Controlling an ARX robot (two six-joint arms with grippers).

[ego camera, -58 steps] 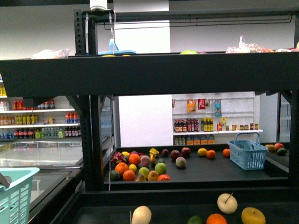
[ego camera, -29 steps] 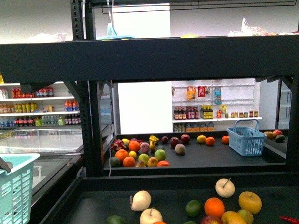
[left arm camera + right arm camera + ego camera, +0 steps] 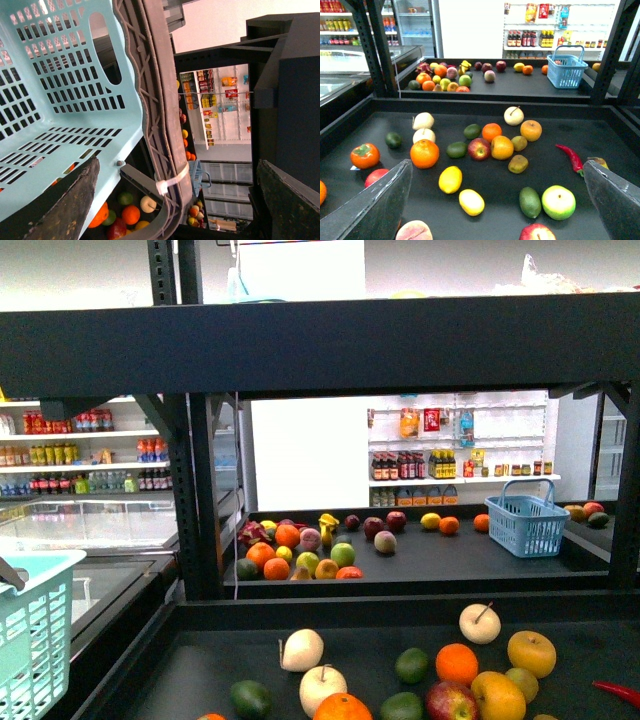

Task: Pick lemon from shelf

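The grey handle point(image 3: 159, 95) curves over the basket's rim and joins it. The teal basket point(image 3: 35, 635) will hang below, open side up, when I carry it.
Two lemons lie on the near black tray deck point(image 3: 600, 135) of the shelf in the right wrist view: a yellow lemon point(image 3: 450, 179) and a paler lemon point(image 3: 471, 202) beside it. My right gripper point(image 3: 495, 162) is open and empty above this deck, with both lemons between its fingers point(image 3: 375, 205) and slightly toward the left one. My left gripper point(image 3: 177, 161) is open; the grey handle point(image 3: 160, 125) of a pale teal basket point(image 3: 60, 100) passes between its fingers. Neither gripper shows in the front view, where the near deck point(image 3: 200, 670) holds fruit.
Round the lemons lie an orange point(image 3: 425, 153), a red apple point(image 3: 479, 148), a green-white apple point(image 3: 558, 202), a green fruit point(image 3: 529, 202) and a red chilli point(image 3: 571, 157). A blue basket point(image 3: 567, 70) stands on the far deck. Black uprights point(image 3: 200, 500) frame the shelf. The teal basket point(image 3: 30, 630) is at the left.
The front view has dropped and tilted down: the top deck has risen in the frame and more of the near deck's fruit shows.
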